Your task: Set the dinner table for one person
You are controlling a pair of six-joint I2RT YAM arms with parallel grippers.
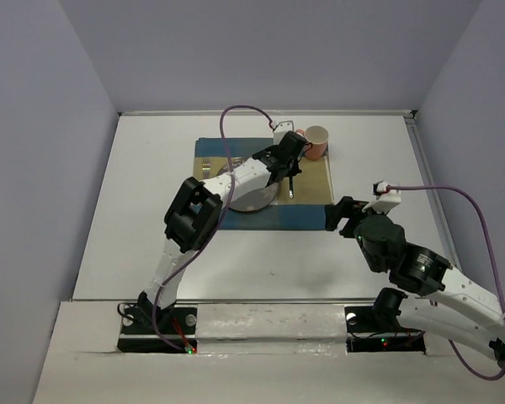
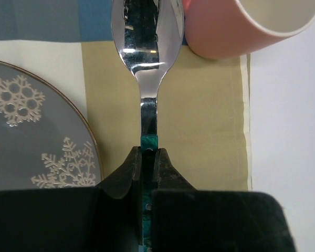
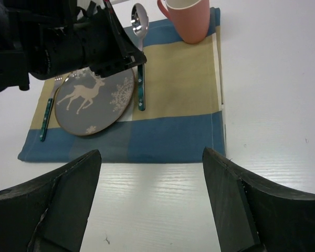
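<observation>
The robot's left gripper should keep lowering the spoon (image 1: pixel 290 187) until it rests on the mat, as the spoon hangs lengthwise over the mat's clear tan strip (image 1: pixel 308 185) beside the grey plate.
On the white dinner table (image 1: pixel 143 219) lies a blue, tan and white mat (image 1: pixel 311 210). On the mat are a grey plate (image 1: pixel 254 199) with a reindeer and snowflakes, a fork (image 1: pixel 206 168) to its left, and a pink mug (image 1: pixel 317 141) at the far right corner. My left gripper (image 2: pixel 148 152) is shut on the green handle of a steel spoon (image 2: pixel 147 42). The spoon is held up above the tan strip just right of the plate (image 2: pixel 31 136), its bowl next to the mug (image 2: pixel 236 26). My right gripper (image 3: pixel 152 155) is open and empty over bare table, near the mat's front edge (image 3: pixel 163 139).
Grey walls close in the table at the back and both sides. A raised rail (image 1: pixel 425 168) runs along the right edge. The left arm (image 3: pixel 52 42) reaches over the plate (image 3: pixel 94 102) from the left. In the right wrist view the fork (image 3: pixel 46 113) has a green handle.
</observation>
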